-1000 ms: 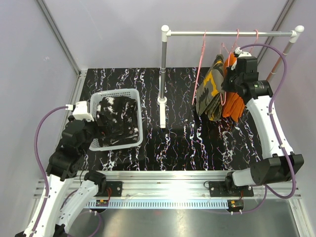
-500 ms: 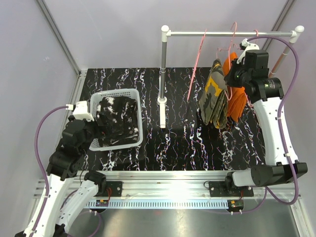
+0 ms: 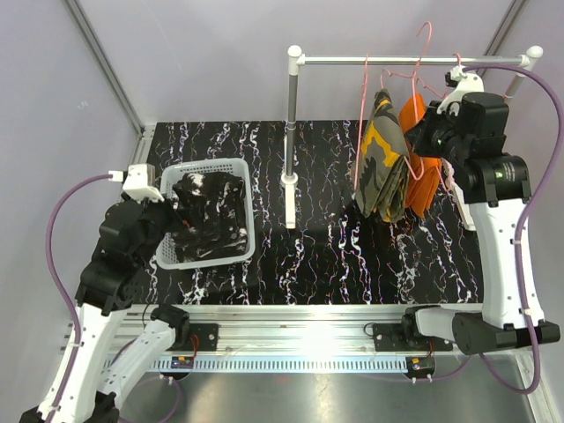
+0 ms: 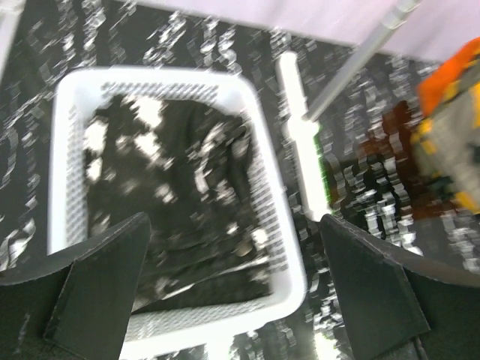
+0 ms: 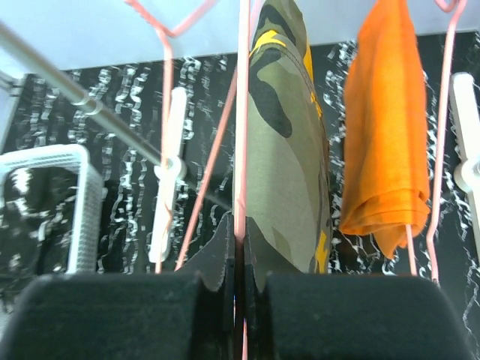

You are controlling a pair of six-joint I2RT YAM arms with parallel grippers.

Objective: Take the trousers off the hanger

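My left gripper carries on moving to the camouflage trousers (image 3: 381,163) until it closes on their fold, because my right gripper is holding the pink hanger, hook (image 3: 426,27) above the rail.
My right gripper (image 3: 421,137) is shut on the wire of a pink hanger (image 5: 242,112) that carries the olive-grey camouflage trousers (image 3: 382,163), also in the right wrist view (image 5: 281,150). The hanger's hook (image 3: 426,35) is above the rail (image 3: 352,60). The orange trousers (image 3: 419,172) hang on their own pink hanger just right of them (image 5: 382,127). The dark trousers (image 3: 207,216) lie in the white basket (image 3: 207,165). My left gripper (image 3: 174,220) is open and empty at the basket's near left; the blurred left wrist view shows it (image 4: 236,300) above the basket (image 4: 292,247).
An empty pink hanger (image 3: 361,115) hangs on the rail left of the camouflage trousers. The rack's grey post (image 3: 291,123) stands on a white foot mid-table, right of the basket. The rack's right leg (image 3: 507,97) is behind my right arm. Grey walls enclose the table.
My right arm has risen and moved right with the camouflage trousers' hanger, lifting its hook above the rail. My left arm has drawn back and up a little from the basket.
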